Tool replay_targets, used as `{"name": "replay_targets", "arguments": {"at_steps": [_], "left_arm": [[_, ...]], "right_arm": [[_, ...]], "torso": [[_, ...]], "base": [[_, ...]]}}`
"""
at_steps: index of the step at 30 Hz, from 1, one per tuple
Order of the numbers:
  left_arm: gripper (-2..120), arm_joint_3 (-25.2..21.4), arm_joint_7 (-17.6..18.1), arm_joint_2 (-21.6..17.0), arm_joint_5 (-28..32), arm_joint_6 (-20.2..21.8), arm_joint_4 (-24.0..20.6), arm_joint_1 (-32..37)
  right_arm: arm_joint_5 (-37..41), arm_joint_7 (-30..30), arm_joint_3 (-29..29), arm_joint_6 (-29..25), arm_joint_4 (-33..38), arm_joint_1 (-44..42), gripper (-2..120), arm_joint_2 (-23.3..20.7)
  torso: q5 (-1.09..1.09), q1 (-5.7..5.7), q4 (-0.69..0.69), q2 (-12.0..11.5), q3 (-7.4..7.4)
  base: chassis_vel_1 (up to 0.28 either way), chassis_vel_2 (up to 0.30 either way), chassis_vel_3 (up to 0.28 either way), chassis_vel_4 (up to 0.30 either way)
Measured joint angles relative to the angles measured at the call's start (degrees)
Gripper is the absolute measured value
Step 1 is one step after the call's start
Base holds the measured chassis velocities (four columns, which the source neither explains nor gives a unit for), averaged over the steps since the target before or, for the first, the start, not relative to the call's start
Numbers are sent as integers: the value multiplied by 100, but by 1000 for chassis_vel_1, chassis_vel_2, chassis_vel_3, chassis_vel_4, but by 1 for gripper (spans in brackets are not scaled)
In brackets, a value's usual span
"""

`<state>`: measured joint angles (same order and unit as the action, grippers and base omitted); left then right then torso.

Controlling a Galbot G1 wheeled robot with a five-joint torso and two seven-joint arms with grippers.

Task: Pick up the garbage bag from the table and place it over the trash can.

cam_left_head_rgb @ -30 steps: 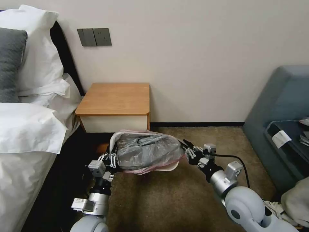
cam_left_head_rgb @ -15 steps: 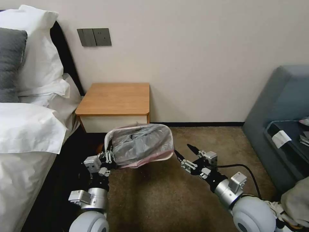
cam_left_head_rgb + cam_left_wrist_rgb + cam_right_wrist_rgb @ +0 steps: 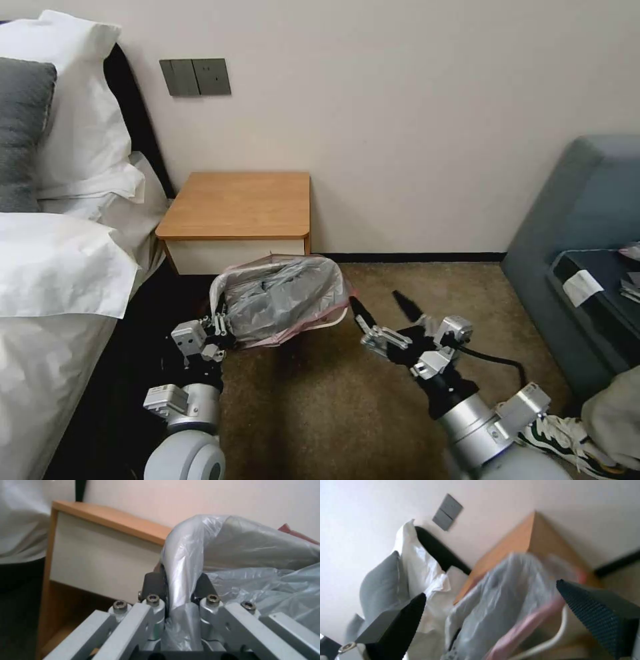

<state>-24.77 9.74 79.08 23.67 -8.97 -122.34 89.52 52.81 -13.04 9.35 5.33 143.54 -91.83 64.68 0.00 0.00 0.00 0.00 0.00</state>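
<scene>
The garbage bag's pink rim [image 3: 300, 327] lies loose inside the trash can's exposed edge [image 3: 335, 321], so the pink rim will fold over that edge when the robot pulls it down.
The grey garbage bag [image 3: 280, 300] with its pinkish rim is stretched over the cream trash can [image 3: 331, 320], which hangs tilted above the carpet in front of the table [image 3: 237, 203]. My left gripper [image 3: 219, 325] is shut on the bag-covered rim at the can's left side. The left wrist view shows its fingers [image 3: 153, 582] clamping the plastic of the bag [image 3: 253, 552] over the rim, with the table [image 3: 110, 517] behind. To the right of the can, my right gripper [image 3: 377, 301] is open and apart from the bag. In the right wrist view, beyond its spread fingertips [image 3: 573, 590] lie the bag [image 3: 506, 590] and the can's rim [image 3: 550, 641].
A bed [image 3: 60, 267] with white pillows runs along the left, close to my left arm. A grey-blue sofa [image 3: 580, 220] stands at the right. Brown carpet [image 3: 320, 400] lies open in front. A shoe [image 3: 567, 433] rests at the lower right.
My right gripper let go of the bag's right edge, opened and drew back toward me. The bag and can shifted left with my left gripper, which still holds them.
</scene>
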Motion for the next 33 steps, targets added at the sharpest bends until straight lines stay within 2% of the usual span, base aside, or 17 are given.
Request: {"name": "replay_targets", "arguments": {"at_steps": [10,18,33], "left_arm": [[7,0,-381,111,-345,-414,129,28],[7,10,-459,145,-475,-562,132,108],[7,-10,-503,175,-479,-715,118,135]], "right_arm": [[-335,-377,-1040,318,-286,107,92,727],[-432,-385,-1079,308,-388,146,93,913],[-330,-469,-773,296,-532,243,95,794]], "torso": [[0,0,0,0,0],[-1,0,0,0,0],[0,0,0,0,0]], "base": [[0,0,0,0],[0,0,0,0],[0,0,0,0]]}}
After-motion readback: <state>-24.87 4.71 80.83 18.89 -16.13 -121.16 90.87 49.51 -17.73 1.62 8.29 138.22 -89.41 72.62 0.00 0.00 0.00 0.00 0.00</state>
